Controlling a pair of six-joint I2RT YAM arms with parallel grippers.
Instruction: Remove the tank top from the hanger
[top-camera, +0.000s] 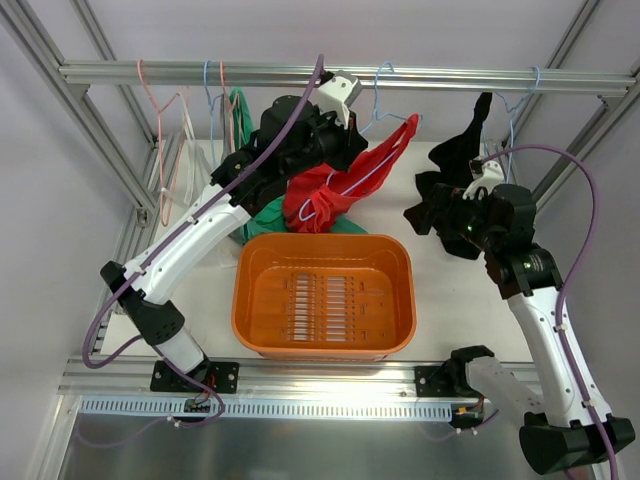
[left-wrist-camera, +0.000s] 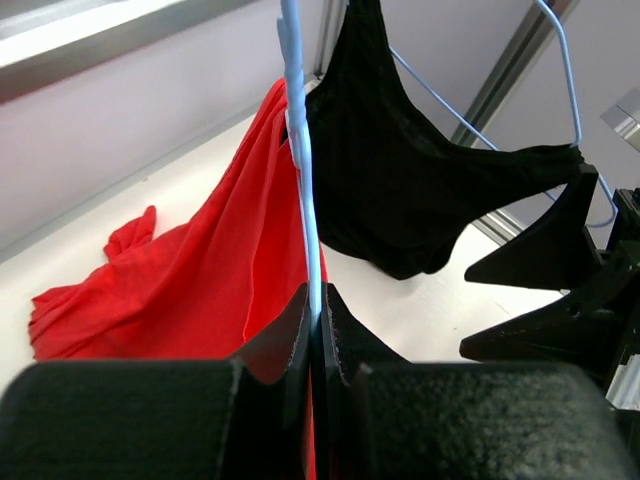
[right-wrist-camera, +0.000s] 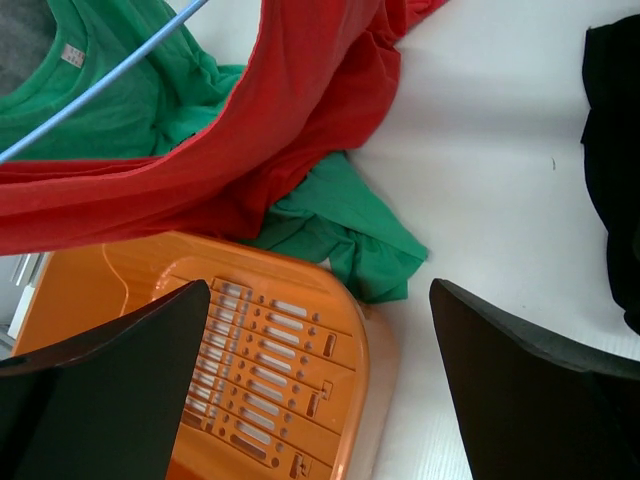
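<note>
The red strap end faces my open right gripper while my left gripper holds the hanger's wire. My left gripper needs to bring the hanger closer until the strap is between my right gripper's fingers.
A red tank top hangs by one strap from a light blue hanger and trails onto the table behind the basket. My left gripper is shut on the hanger's wire; in the left wrist view the wire runs up out of the closed gripper, with the red top to its left. My right gripper is open and empty, to the right of the red top. In its own view the right gripper sits above the basket corner, with the red top stretched across above it.
An orange basket stands at the front middle. A green garment lies behind it under the red top. A black garment hangs on another blue hanger at the right. Hangers with garments on them hang on the rail at the left.
</note>
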